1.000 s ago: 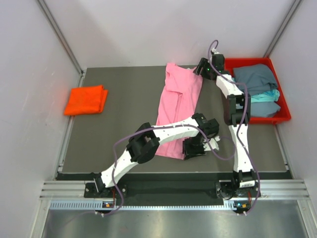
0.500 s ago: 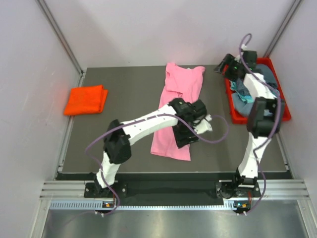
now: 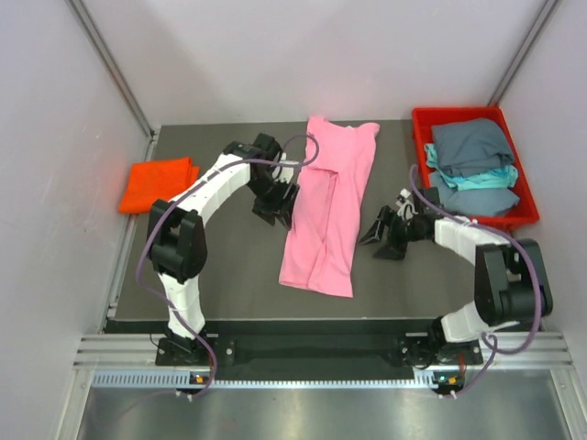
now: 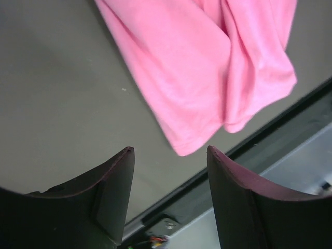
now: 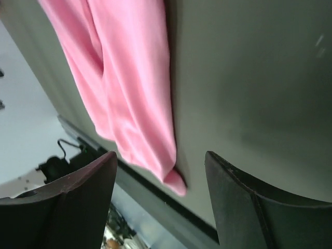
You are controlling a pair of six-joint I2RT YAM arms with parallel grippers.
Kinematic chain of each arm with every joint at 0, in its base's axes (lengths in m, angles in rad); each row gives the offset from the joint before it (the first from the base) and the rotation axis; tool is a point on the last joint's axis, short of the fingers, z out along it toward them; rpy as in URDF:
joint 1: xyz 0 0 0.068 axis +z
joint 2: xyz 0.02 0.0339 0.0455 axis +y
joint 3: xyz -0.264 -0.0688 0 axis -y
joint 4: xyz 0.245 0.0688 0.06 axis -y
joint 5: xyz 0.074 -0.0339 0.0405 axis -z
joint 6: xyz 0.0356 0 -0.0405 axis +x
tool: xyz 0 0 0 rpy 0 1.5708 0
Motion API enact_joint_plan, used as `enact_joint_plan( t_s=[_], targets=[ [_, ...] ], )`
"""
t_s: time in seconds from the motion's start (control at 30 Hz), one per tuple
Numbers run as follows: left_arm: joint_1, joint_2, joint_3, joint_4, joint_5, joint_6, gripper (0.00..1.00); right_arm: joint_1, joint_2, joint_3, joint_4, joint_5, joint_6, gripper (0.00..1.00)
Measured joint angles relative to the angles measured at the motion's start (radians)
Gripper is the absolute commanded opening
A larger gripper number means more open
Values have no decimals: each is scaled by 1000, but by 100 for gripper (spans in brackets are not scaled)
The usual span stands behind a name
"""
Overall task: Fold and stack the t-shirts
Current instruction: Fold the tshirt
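The light pink t-shirt (image 3: pixel 341 215) will fold over in one narrow piece when I bring its hem outward, because the t-shirt's long sides (image 3: pixel 306 229) are folded in.
A light pink t-shirt (image 3: pixel 326 215) lies folded lengthwise down the middle of the dark mat, and shows in the left wrist view (image 4: pixel 207 67) and the right wrist view (image 5: pixel 129 88). My left gripper (image 3: pixel 278 213) hovers just left of it, open and empty (image 4: pixel 168 150). To the shirt's right, my right gripper (image 3: pixel 379 240) is also open with nothing between its fingers (image 5: pixel 161 155). A folded orange t-shirt (image 3: pixel 158 183) rests at the mat's left edge. Grey-blue (image 3: pixel 472 145) and teal (image 3: pixel 486 179) t-shirts lie piled in the tray.
A red plastic tray (image 3: pixel 525 206) sits at the back right corner. White walls close in the mat on three sides. A metal rail (image 3: pixel 321 353) runs along the near edge by the arm bases.
The left arm swung from the pink shirt's near end to its left side. The right arm came from the tray area down to the shirt's right. Both grippers stand wider than a second ago.
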State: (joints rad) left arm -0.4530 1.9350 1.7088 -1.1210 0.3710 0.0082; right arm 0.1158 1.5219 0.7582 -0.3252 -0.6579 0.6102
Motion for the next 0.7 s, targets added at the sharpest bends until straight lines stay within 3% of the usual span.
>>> enact_joint_plan(
  t_s=[0.23, 0.43, 0.7],
  targets=[
    [50, 0, -211, 66, 227, -118, 63, 12, -133, -124, 23, -44, 8, 66],
    [114, 1, -383, 165, 335, -216, 62, 49, -113, -244, 41, -63, 47, 65],
    [118, 4, -518, 334, 403, -330, 61, 155, -27, -225, 130, -119, 106, 63]
  ],
)
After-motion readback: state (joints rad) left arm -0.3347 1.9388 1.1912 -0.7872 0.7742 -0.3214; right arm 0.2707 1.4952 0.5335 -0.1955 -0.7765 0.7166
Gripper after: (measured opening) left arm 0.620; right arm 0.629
